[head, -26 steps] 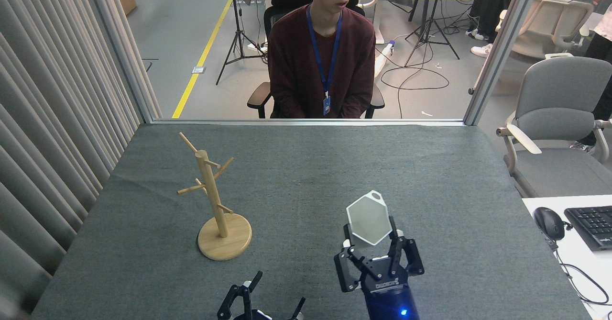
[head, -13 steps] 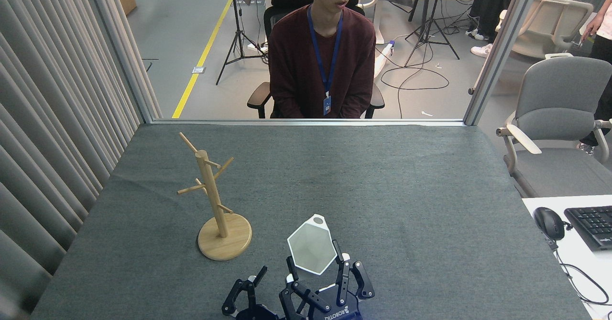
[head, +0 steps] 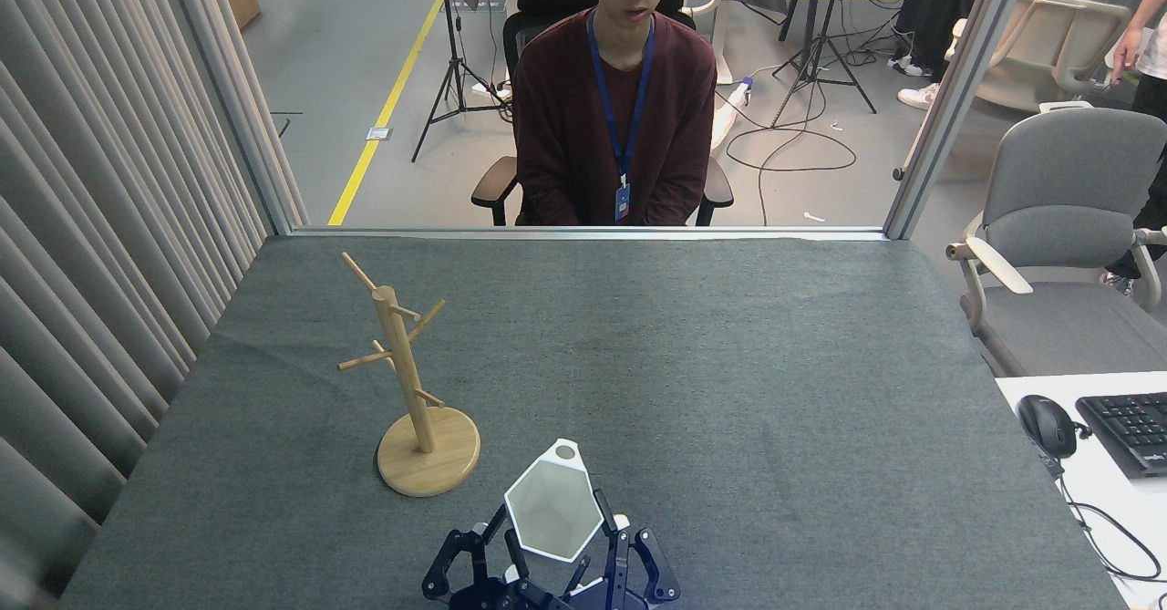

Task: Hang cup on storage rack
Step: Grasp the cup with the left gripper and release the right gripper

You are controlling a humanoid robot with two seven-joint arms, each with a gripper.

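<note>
The white faceted cup point(head: 553, 510) will hang tilted on its side when the robot slides it onto a peg, because the pierced tab point(head: 565, 451) is at the cup's rim.
The white faceted cup point(head: 552, 511) is near the table's front edge, mouth toward me, its pierced rim tab pointing up and away. My right gripper point(head: 560, 537) is shut on the cup, with dark fingers point(head: 609, 521) on either side of it. Just left of the cup, my left gripper point(head: 469, 548) is open and holds nothing, and its right finger is very close to the cup's rim. The wooden storage rack point(head: 402, 366) stands upright on its round base point(head: 428, 466), up and to the left of the cup, with bare pegs.
A person point(head: 615, 108) sits in a chair beyond the table's far edge. A pleated curtain point(head: 100, 227) runs along the left side. At the right, a white desk holds a mouse point(head: 1046, 425) and a keyboard point(head: 1130, 428), in front of a grey chair point(head: 1062, 227).
My right gripper has carried the cup left and toward me, from mid-right of the table to the front edge beside the left gripper. The left gripper and the rack stay put.
</note>
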